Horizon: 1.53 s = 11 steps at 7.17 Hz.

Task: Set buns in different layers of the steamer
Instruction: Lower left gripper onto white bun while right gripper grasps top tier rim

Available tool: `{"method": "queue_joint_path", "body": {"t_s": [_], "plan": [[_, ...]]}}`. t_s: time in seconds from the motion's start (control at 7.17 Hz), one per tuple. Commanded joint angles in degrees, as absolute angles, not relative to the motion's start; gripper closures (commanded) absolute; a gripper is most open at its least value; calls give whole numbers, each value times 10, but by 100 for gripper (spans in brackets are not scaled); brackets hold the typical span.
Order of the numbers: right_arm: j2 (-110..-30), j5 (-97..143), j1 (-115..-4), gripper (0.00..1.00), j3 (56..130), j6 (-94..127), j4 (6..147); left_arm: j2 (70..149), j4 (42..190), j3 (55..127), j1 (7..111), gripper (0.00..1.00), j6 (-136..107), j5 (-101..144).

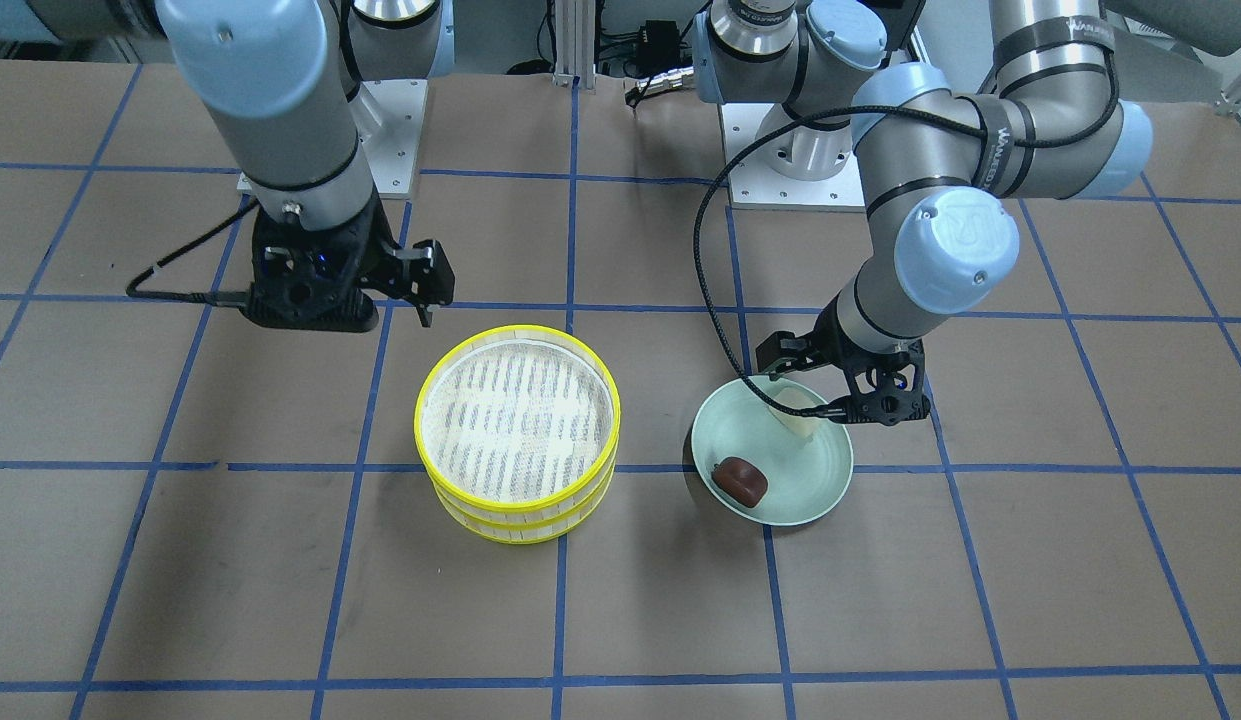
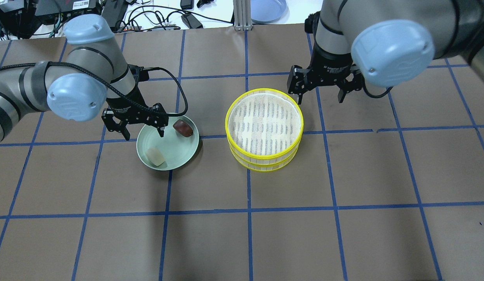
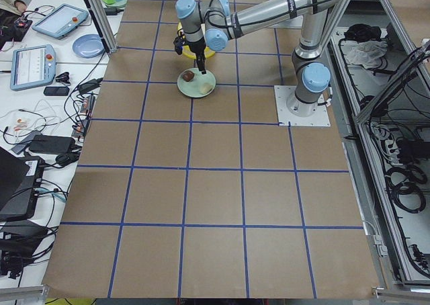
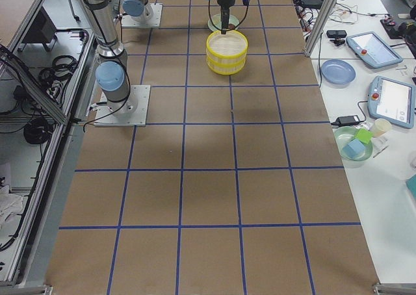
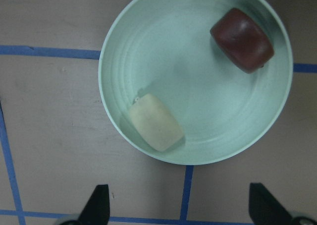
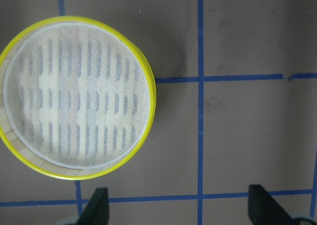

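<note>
The steamer's lower layer [image 1: 527, 528] is covered by the top tray [image 1: 420, 420], so my right gripper should lift the top tray to the side before my left gripper puts the cream bun on that layer.
The steamer [image 2: 265, 164] is two yellow-rimmed trays stacked on the table, and the top layer is empty [image 6: 151, 93]. A pale green plate [image 2: 171, 142] holds the cream-white bun [image 2: 156, 157] and the reddish-brown bun [image 2: 183, 128]. My left gripper [image 2: 143, 134] is open and empty. It hovers above the plate's near edge, with both buns in its wrist view: the cream bun [image 5: 156, 122] and the brown bun [image 5: 241, 39]. My right gripper [image 2: 320, 97] is open and empty, above the table beside the steamer's far right side.
Brown paper with a blue tape grid covers the table [image 2: 249, 234]. The arm bases [image 1: 800, 150] stand at the robot's edge. Cables, tablets and a blue dish [image 4: 337, 71] lie off the table along the far side.
</note>
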<state>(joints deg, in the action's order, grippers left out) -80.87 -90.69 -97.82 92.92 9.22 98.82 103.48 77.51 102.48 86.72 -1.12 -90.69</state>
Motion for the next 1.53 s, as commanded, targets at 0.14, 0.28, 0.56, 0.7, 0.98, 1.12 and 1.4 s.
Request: {"method": "queue_joint_path", "body": {"t_s": [0.14,0.28,0.56,0.7,0.98,1.12,1.4], "plan": [[-703,-911,-979,13,965,92,1110,1105,751,1028,862,0,-11,-908],[-701,-909,-978,21,965,92,1113,1117,752,1028,862,0,-9,-909],[-700,-906,-978,85,964,91,1112,1135,753,1032,862,0,-10,-909],[-700,-906,-978,99,964,90,1112,1139,752,1040,862,1,-10,-909],[-703,-907,-978,100,961,90,1111,1143,752,1040,862,25,-9,-909],[-708,-911,-978,100,960,89,1107,1143,751,1036,862,65,-8,-910],[-745,-915,-978,100,955,88,1084,1143,738,1036,862,96,-8,-909]]}}
